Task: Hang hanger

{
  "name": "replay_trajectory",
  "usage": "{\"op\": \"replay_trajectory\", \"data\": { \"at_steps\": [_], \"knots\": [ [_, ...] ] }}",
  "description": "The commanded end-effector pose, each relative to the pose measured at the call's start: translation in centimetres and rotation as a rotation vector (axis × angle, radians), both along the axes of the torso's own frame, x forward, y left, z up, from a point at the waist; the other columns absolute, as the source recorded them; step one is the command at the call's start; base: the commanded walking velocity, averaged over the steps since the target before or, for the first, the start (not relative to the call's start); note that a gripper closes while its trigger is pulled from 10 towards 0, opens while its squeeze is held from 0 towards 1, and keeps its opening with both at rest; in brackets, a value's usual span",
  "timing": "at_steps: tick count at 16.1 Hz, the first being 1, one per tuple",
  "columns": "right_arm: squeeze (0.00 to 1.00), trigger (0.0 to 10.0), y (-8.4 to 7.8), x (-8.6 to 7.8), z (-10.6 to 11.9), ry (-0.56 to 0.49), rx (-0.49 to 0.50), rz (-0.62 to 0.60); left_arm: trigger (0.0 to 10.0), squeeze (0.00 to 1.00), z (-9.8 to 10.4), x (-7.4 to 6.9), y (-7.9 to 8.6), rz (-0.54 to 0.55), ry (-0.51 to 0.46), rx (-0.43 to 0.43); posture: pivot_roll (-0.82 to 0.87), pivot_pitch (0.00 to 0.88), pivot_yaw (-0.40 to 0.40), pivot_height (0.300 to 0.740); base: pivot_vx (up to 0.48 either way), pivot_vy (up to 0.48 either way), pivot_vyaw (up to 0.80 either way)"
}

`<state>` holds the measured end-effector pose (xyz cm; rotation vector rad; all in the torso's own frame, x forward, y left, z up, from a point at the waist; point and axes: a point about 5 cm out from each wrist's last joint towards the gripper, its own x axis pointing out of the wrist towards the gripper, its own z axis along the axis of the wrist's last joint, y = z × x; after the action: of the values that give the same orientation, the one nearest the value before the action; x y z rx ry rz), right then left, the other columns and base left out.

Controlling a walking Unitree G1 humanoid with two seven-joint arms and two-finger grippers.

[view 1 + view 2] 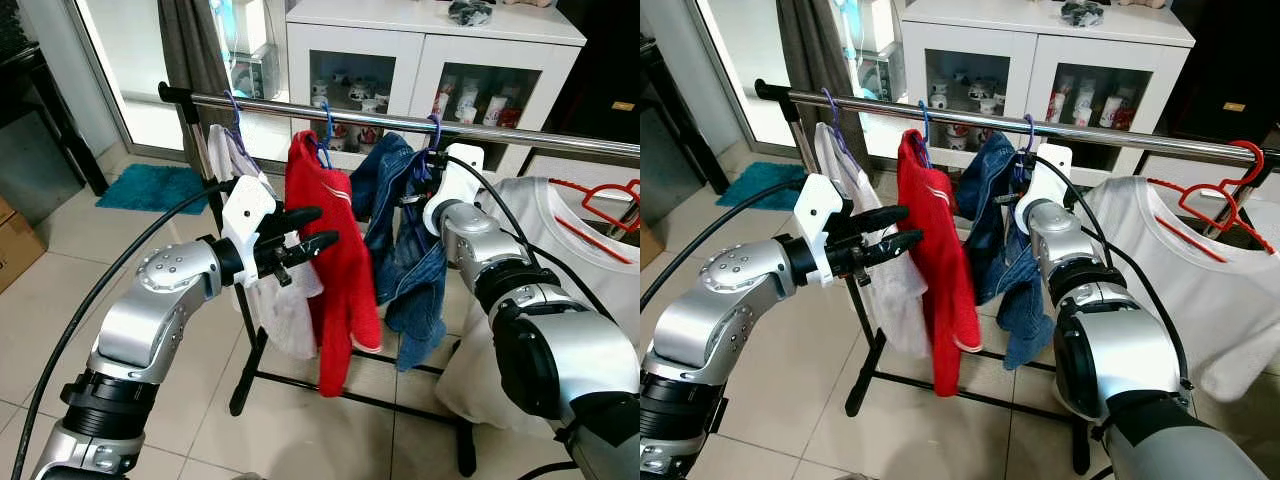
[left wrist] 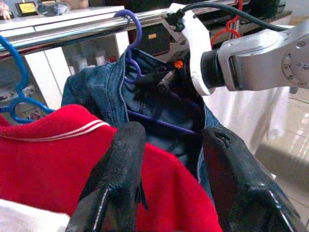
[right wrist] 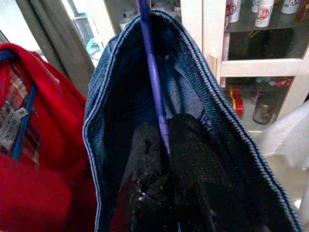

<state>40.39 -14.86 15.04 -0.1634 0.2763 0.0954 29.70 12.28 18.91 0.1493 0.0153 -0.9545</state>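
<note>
The front of the blue denim jacket hangs wide open around the purple hanger (image 2: 161, 122), so I expect the jacket (image 1: 416, 290) to come off and hang down limply when the robot pulls it.
A steel rail (image 1: 400, 122) carries several hung garments. A blue denim jacket (image 1: 405, 260) hangs on a purple hanger (image 3: 150, 72) whose hook (image 2: 135, 29) sits over the rail. My right gripper (image 3: 164, 130) reaches inside the jacket's collar and is shut on the purple hanger's bar. My left gripper (image 1: 325, 226) stands open in front of a red garment (image 1: 335, 270) on a blue hanger, holding nothing. Left of the red garment, a white garment (image 1: 285, 310) hangs on another purple hanger.
A white T-shirt (image 1: 560, 240) on a red hanger (image 1: 610, 195) hangs at the rail's right end. A white glass-door cabinet (image 1: 430, 40) stands behind the rack. A teal mat (image 1: 150, 187) lies on the tiled floor. The rack's black base (image 1: 350, 395) crosses below.
</note>
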Motion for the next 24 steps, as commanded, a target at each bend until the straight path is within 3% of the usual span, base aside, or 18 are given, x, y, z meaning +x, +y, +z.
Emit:
{"op": "replay_trajectory", "data": {
  "at_steps": [1, 5, 11, 15, 18, 20, 24],
  "knots": [
    [0.0, 0.0, 0.0, -0.2, -0.4, 0.007, 0.031, 0.007, 10.0, 0.0, 0.2, 0.1, 0.4, 0.025, -0.01, -0.004, 0.05, 0.0, 0.024, 0.74, 0.0, 0.0, 0.0],
    [0.0, 0.0, -0.4, -0.1, 0.6, -0.1, 0.156, 0.031, 10.0, 0.0, 0.1, 0.6, 0.8, 0.088, 0.0, -0.031, 0.03, 0.0, 0.042, 0.74, 0.0, 0.0, 0.0],
    [0.0, 0.0, -1.9, -2.4, 0.9, -0.249, 0.126, 0.139, 10.0, 0.0, -0.5, 1.0, 1.5, 0.193, 0.015, -0.065, -0.01, 0.0, 0.073, 0.74, 0.0, 0.0, 0.0],
    [0.0, 0.0, -2.9, -4.1, 1.7, -0.32, 0.134, 0.137, 10.0, 0.0, -0.7, 1.2, 1.5, 0.221, 0.01, -0.072, -0.02, 0.0, 0.071, 0.74, 0.0, 0.0, 0.0],
    [0.0, 0.0, -3.5, -5.6, 1.7, -0.33, 0.113, 0.169, 10.0, 0.0, -1.1, 0.9, 1.1, 0.234, 0.003, -0.074, -0.02, 0.0, 0.06, 0.74, 0.0, 0.0, 0.0],
    [0.0, 0.0, -3.6, -7.0, 1.0, -0.287, 0.058, 0.199, 10.0, 0.0, -1.8, 1.0, 1.0, 0.301, 0.01, -0.063, -0.03, 0.0, 0.054, 0.74, 0.0, 0.0, 0.0],
    [0.0, 0.0, -3.2, -10.5, -2.6, -0.162, 0.044, 0.116, 10.0, 0.0, -2.9, 1.1, 1.0, 0.353, -0.012, -0.009, -0.05, 0.0, 0.056, 0.74, 0.0, 0.0, 0.0]
  ]
}}
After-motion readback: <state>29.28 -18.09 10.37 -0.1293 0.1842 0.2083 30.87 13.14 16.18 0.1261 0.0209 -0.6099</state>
